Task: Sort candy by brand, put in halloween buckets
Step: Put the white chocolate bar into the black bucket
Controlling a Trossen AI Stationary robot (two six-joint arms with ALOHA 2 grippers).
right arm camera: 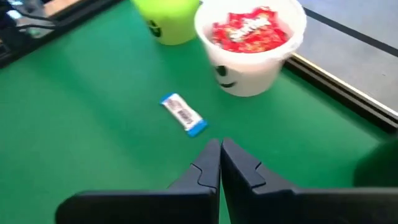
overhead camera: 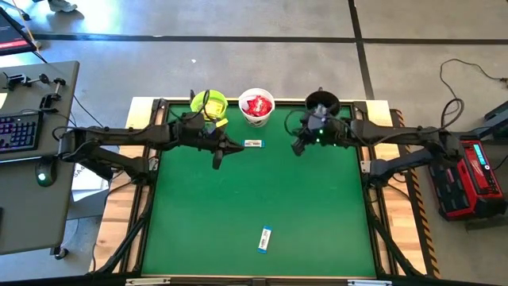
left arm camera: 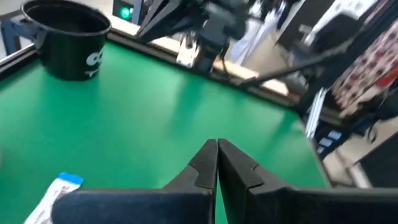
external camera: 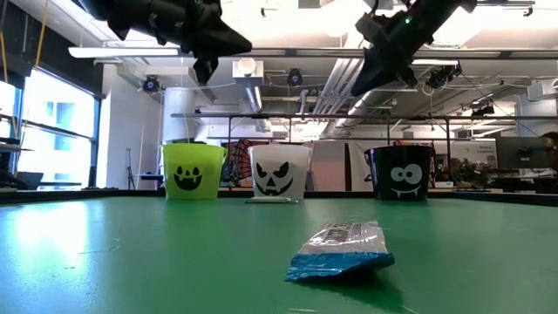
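Observation:
The far bar is next to my left gripper, across from the black bucket. Next, my left gripper picks up the bar and hands it to my right gripper.
Three halloween buckets stand on their bases along the far edge: a lime green one holding yellow candy, a white one full of red candy, and a black one. One blue-and-white bar lies flat in front of the white bucket, another lies near the front edge. My left gripper hovers shut and empty just left of the far bar. My right gripper hovers shut and empty in front of the black bucket.
The green mat is bare between the two bars. A raised dark frame runs round the mat. A desk with a keyboard stands at the left and a red case at the right.

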